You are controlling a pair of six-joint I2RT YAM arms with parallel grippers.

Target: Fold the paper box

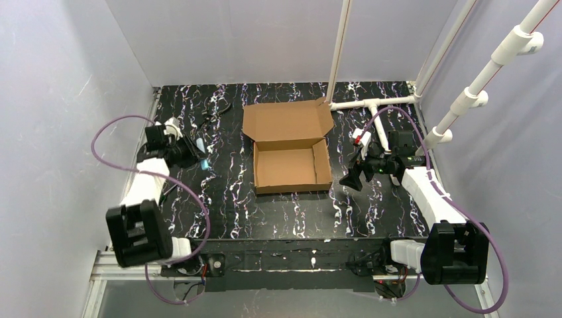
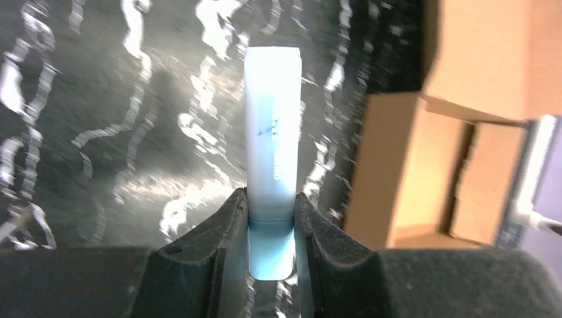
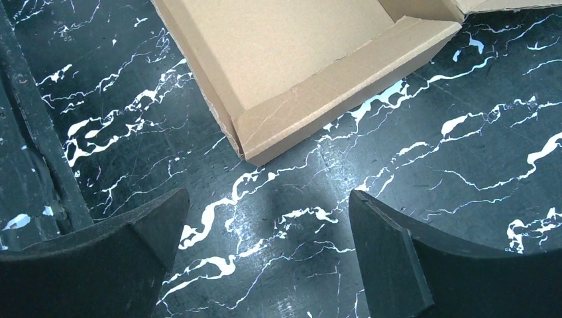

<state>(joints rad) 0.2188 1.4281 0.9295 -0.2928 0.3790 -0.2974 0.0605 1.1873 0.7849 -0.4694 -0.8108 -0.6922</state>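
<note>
The lid flap is clear of the box's empty bottom (image 1: 285, 167), so the robot's left gripper goes on carrying the pale blue tube in and lets go of it by the box's side flap (image 1: 322, 163).
The paper box (image 1: 291, 165) is plain brown cardboard and sits mid-table as an open tray, its lid flap (image 1: 286, 121) lying flat behind it. It also shows at the right of the left wrist view (image 2: 404, 165) and at the top of the right wrist view (image 3: 291, 53). My left gripper (image 1: 199, 154) (image 2: 270, 195) is left of the box, shut on a pale blue tube (image 2: 272, 132) (image 1: 205, 161) that sticks out past the fingertips. My right gripper (image 1: 350, 177) (image 3: 266, 199) stands open just off the box's near right corner, with only tabletop between its fingers.
The black marbled table (image 1: 225, 212) carries a white pipe frame (image 1: 371, 104) at the back right, close to the box's lid. Dark cables (image 1: 215, 109) lie at the back left. Grey walls close in on three sides.
</note>
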